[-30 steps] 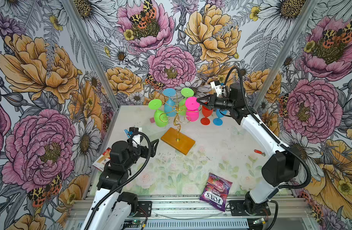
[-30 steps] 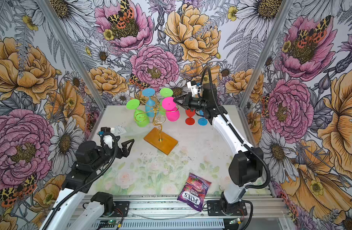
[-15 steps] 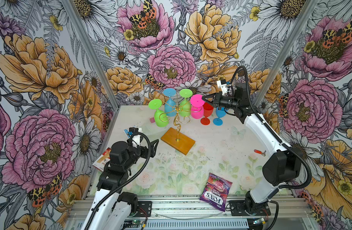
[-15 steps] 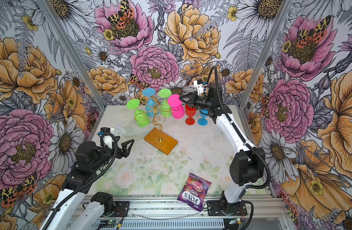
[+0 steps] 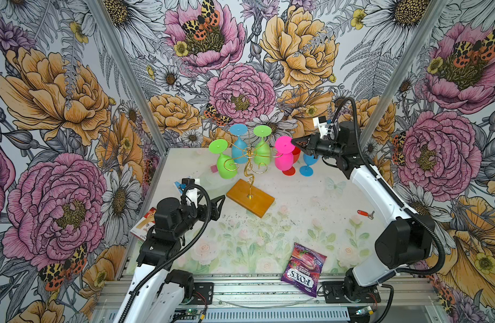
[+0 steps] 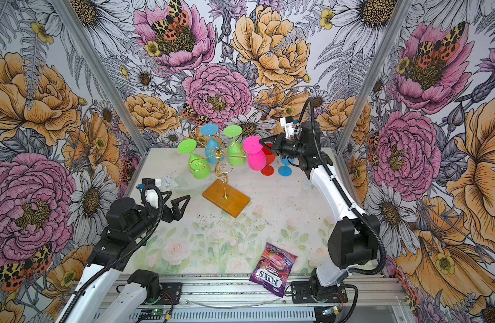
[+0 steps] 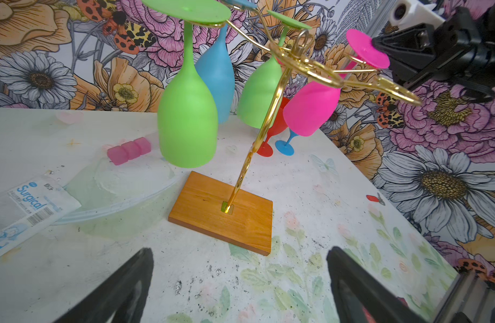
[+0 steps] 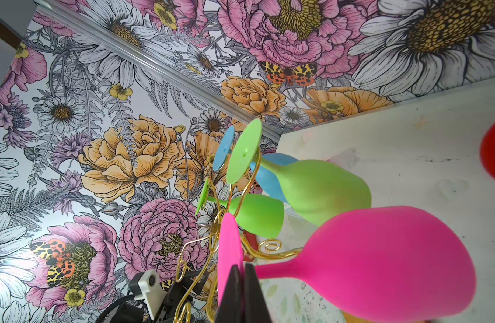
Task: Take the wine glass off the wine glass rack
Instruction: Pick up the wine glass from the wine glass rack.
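Note:
My right gripper is holding the pink glass's foot point(image 5: 284, 143) by its rim, and the opposite edge point(image 5: 276, 144) is free. My left gripper should therefore keep moving closer until it closes there.
The wine glass rack point(image 5: 250, 165) of gold wire stands on its wooden base point(image 5: 250, 197) at the back middle of the table. A pink wine glass point(image 5: 283, 162) point(image 8: 380, 260) hangs upside down at the outer end of the rack's right arm. My right gripper point(image 5: 295, 141) point(image 8: 244, 272) is shut on the rim of the glass's foot. I cannot tell whether the stem is clear of the wire. Two green glasses point(image 5: 226, 167) point(image 5: 261, 152) and a blue one point(image 5: 238, 151) hang on the other arms. My left gripper point(image 5: 212, 204) point(image 7: 240, 251) is open and holds nothing, raised well above the table to the front left of the base.
A red glass point(image 5: 294, 159) and a blue glass point(image 5: 308, 165) stand upright right behind the pink one. A candy bag point(image 5: 303, 268) lies near the front edge, a small red item point(image 5: 364, 214) at the right. A surgical packet point(image 7: 22, 207), pink cubes point(image 7: 129, 149) and a clear lid point(image 7: 123, 193) lie left of the rack.
My right gripper has drawn the pink glass to the right, outward along the rack arm. The left arm has not moved.

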Action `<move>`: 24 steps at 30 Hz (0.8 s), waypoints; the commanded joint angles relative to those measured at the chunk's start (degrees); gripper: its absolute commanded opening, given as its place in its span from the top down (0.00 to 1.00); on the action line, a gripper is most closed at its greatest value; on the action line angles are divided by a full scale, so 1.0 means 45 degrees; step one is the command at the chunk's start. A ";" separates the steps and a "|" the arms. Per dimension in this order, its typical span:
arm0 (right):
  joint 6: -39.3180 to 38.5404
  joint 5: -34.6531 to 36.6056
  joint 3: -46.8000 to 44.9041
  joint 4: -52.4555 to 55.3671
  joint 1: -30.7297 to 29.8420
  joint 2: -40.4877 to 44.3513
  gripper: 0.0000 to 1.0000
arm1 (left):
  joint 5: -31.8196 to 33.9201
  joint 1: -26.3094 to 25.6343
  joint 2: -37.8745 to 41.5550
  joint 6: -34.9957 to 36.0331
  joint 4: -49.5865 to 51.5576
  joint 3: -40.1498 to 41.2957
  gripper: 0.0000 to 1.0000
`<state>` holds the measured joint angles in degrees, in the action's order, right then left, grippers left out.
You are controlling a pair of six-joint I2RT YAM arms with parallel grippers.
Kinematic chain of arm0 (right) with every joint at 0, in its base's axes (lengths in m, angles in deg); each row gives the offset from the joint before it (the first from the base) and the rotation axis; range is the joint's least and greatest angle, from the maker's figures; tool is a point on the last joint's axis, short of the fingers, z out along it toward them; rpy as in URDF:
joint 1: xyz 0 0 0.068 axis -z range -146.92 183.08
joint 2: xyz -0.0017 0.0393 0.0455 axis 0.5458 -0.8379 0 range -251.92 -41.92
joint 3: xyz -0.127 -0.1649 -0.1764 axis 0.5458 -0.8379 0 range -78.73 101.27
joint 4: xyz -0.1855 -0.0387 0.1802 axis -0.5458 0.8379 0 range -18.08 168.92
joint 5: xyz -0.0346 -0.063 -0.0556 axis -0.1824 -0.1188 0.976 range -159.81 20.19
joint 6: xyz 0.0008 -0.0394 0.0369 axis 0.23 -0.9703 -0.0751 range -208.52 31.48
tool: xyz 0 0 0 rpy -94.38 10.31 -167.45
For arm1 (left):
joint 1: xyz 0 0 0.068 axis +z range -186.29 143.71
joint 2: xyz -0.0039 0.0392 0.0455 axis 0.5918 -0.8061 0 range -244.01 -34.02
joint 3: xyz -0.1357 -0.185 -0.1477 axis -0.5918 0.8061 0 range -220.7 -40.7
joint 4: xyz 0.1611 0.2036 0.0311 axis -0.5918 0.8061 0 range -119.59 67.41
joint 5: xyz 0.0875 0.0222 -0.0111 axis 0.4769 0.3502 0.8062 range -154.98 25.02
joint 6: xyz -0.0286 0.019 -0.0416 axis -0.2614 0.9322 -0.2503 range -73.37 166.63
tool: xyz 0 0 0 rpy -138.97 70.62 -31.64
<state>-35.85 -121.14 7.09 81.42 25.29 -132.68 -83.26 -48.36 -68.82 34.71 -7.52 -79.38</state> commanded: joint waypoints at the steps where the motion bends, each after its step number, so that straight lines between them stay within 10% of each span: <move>1: -0.0489 -0.0194 -0.0304 -0.0314 0.0240 0.0909 1.00 | -0.0941 0.0146 -0.0047 -0.1132 -0.0510 -0.0161 0.02; 24: -0.4552 -0.0128 -0.4293 0.0595 0.0345 0.6046 1.00 | -0.2177 -0.3256 -0.2917 -0.4750 -0.2754 -0.3015 0.10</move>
<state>-51.13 -121.77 -11.25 82.69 27.36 -108.03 -90.98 -61.37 -79.75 16.43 -16.40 -90.02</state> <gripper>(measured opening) 0.048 0.907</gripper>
